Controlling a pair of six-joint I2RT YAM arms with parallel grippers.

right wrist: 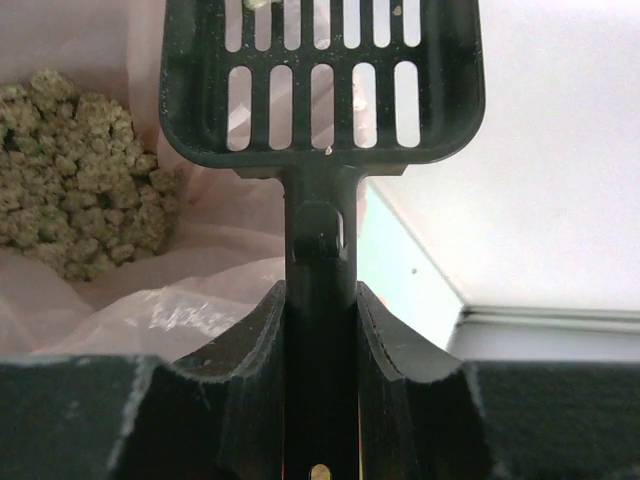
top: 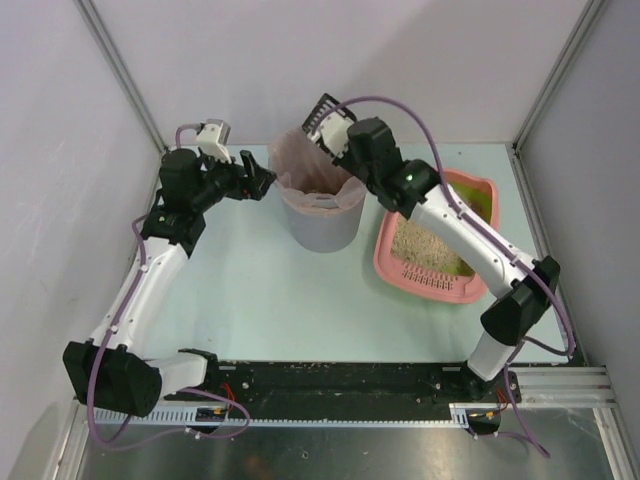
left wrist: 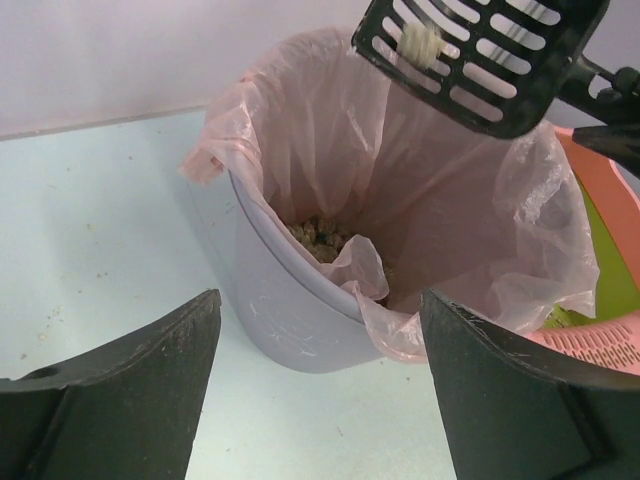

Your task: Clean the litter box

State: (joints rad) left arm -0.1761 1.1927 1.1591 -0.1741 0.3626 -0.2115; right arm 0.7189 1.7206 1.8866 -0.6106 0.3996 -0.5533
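Note:
I should tip the scoop steeply over the bin's bag (top: 318, 178) with my right gripper before I go back to the litter box, because one pale clump (left wrist: 420, 45) is stuck to the scoop's slots.
The litter box (top: 440, 290), a shallow pink tray of beige granules, lies at the right; its pink ledge and green rim (left wrist: 608, 270) show at the edge of the left wrist view. My right gripper (right wrist: 320, 330) is shut on the handle of the black slotted scoop (right wrist: 320, 80). It holds the scoop (left wrist: 480, 55) over the grey bin (top: 320, 220), with one pale clump (left wrist: 420, 40) stuck on the slots. My left gripper (top: 260, 183) hangs just left of the bin, its fingers (left wrist: 130, 390) apart with nothing between them.
The bin's pinkish bag (left wrist: 330, 130) holds a heap of greenish clumps (right wrist: 70, 190). White walls enclose the table at the back and on both sides. Litter crumbs dot the table (left wrist: 70, 300) to the left of the bin.

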